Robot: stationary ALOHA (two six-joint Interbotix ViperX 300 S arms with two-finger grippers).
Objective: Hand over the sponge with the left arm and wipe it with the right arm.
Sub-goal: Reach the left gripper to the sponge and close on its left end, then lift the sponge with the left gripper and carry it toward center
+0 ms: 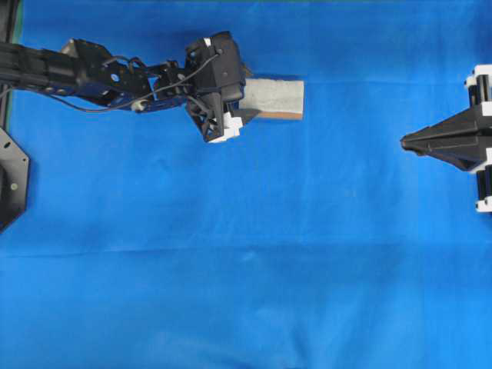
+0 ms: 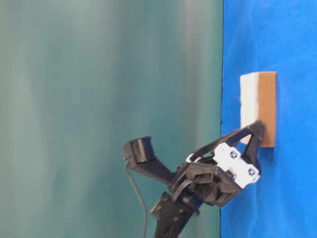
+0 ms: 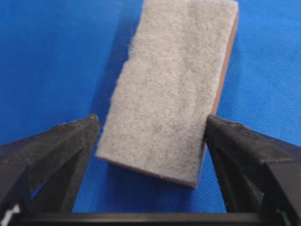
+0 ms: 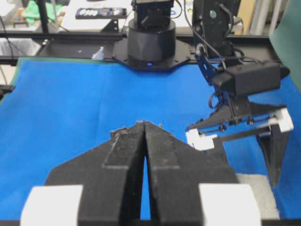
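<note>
The orange-tan layer (image 1: 281, 115) follows one edge in a straight line, so I expect the sponge (image 1: 274, 95) to keep flat and point straight out when the robot raises the sponge's near end.
The sponge (image 1: 273, 98) lies flat on the blue cloth, grey-white top up, its orange-tan layer showing along one edge. It also shows in the table-level view (image 2: 257, 106), the left wrist view (image 3: 174, 89) and the right wrist view (image 4: 256, 195). My left gripper (image 1: 247, 94) is lowered over the sponge's near end and open. Its fingers straddle the sponge (image 3: 151, 120): one fingertip (image 3: 214, 129) touches the sponge's side, the other (image 3: 87, 129) stands a little apart. My right gripper (image 1: 403, 141) is shut and empty at the right edge, well away from the sponge (image 4: 145, 125).
The blue cloth (image 1: 246, 269) covers the whole table. A black mount plate (image 1: 11, 181) sits at the left edge. The left arm's base (image 4: 150, 42) stands at the far side of the cloth in the right wrist view.
</note>
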